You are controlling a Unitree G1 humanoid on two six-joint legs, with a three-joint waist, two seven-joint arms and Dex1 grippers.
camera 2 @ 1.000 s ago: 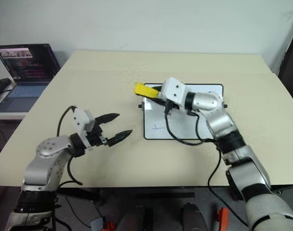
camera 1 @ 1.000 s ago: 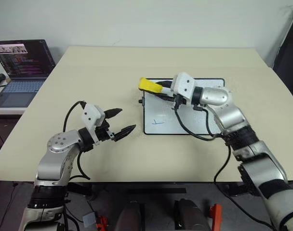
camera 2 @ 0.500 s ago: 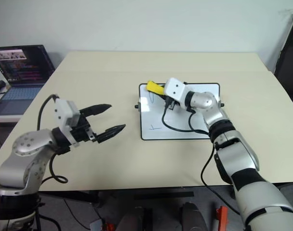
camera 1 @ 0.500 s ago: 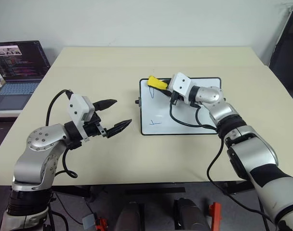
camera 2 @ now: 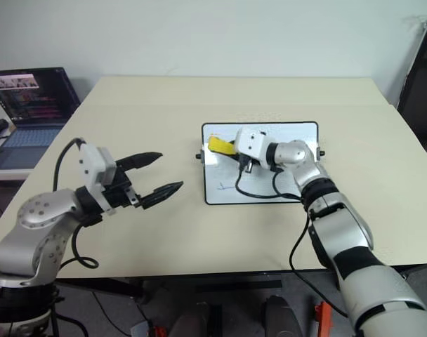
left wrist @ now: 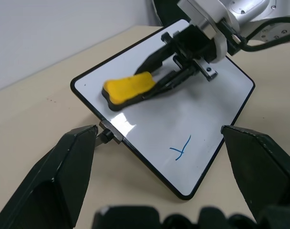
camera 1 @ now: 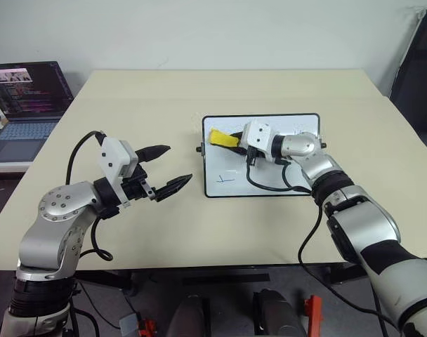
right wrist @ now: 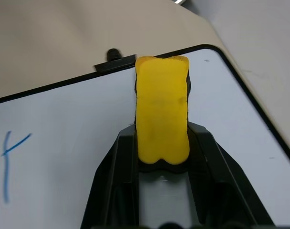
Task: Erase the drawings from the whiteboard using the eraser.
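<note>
The yellow eraser's tip is at the edge of the whiteboard, away from the blue mark. My right gripper should sweep back, then work closer to the front over the mark.
The whiteboard lies flat on the beige table, a little right of centre. My right gripper is shut on the yellow eraser, holding it low over the board's far left corner; I cannot tell whether it touches the surface. In the right wrist view the eraser sits between the two black fingers, pointing at the board's edge. Of the drawings, one small blue cross-like mark shows near the board's front left, clear of the eraser. My left gripper hovers open to the left of the board, holding nothing.
A black cable from my right wrist loops across the board's near half. An open laptop stands on a side surface at the far left. A dark object stands past the table's right edge.
My right gripper has come down with the eraser, from above the board's far left corner to low over its surface. The left gripper rose slightly early on and has since held still.
</note>
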